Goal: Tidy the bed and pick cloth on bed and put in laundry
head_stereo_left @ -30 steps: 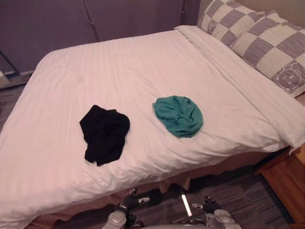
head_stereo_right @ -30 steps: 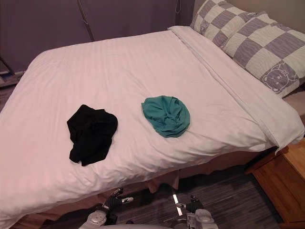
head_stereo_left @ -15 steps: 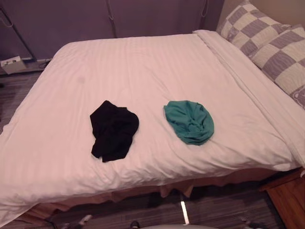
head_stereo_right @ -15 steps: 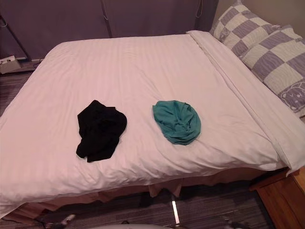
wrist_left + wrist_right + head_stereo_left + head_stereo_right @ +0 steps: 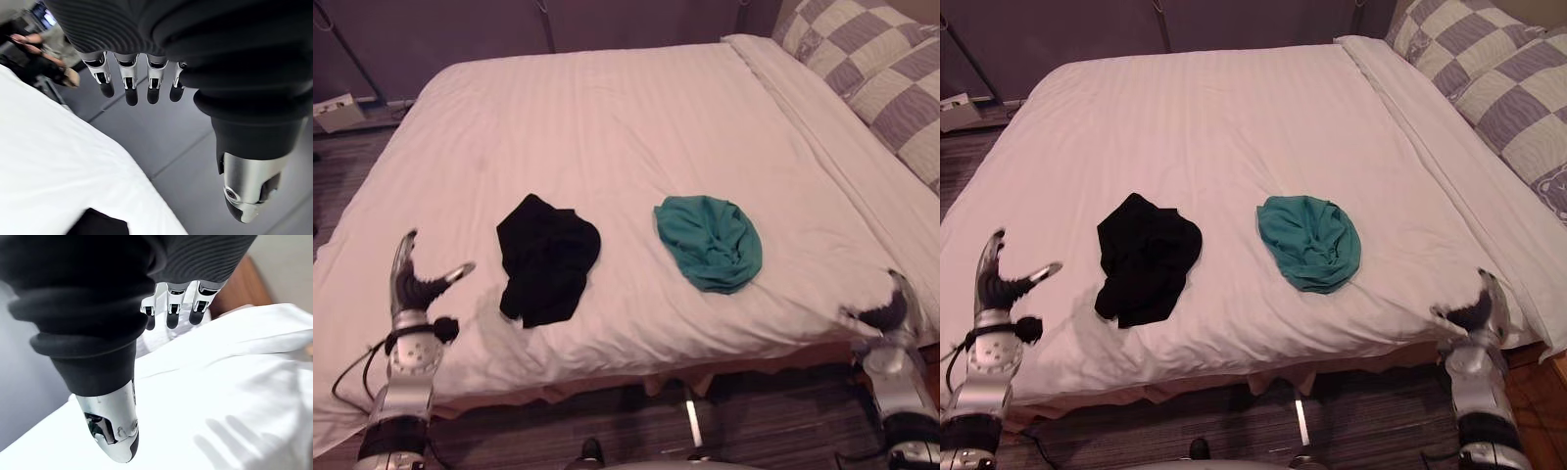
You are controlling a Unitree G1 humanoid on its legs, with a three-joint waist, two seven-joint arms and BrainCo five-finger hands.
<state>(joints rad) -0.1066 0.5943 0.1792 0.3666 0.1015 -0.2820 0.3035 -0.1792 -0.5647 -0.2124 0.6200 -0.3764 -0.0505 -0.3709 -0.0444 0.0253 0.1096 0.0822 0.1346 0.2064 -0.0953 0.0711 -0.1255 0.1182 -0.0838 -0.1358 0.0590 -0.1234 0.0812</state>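
Observation:
The black cloth (image 5: 546, 259) is crumpled in a compact heap (image 5: 570, 240), so it will stay bunched up, with short folds hanging down, when I carry it.
A crumpled black cloth (image 5: 548, 257) lies on the white bed (image 5: 607, 117), left of the middle. A bunched teal cloth (image 5: 710, 242) lies to its right, apart from it. My left hand (image 5: 411, 284) is raised over the bed's near left edge, open, fingers up and thumb spread, a short way left of the black cloth (image 5: 98, 225). Its fingers (image 5: 129, 83) are straight and hold nothing. My right hand (image 5: 891, 308) is up at the near right corner, open and empty, right of the teal cloth. Its fingers (image 5: 168, 308) hang above the white cover (image 5: 234, 396).
Two grey and cream checked pillows (image 5: 871, 59) lie at the bed's head, far right. A wooden nightstand (image 5: 1549, 374) stands by the near right corner. A dark wall runs behind the bed, with a small white box (image 5: 337, 111) on the floor at the far left.
The camera has shifted a little. Both hands have come up into view at the bed's near edge, left and right. The two cloths lie where they were.

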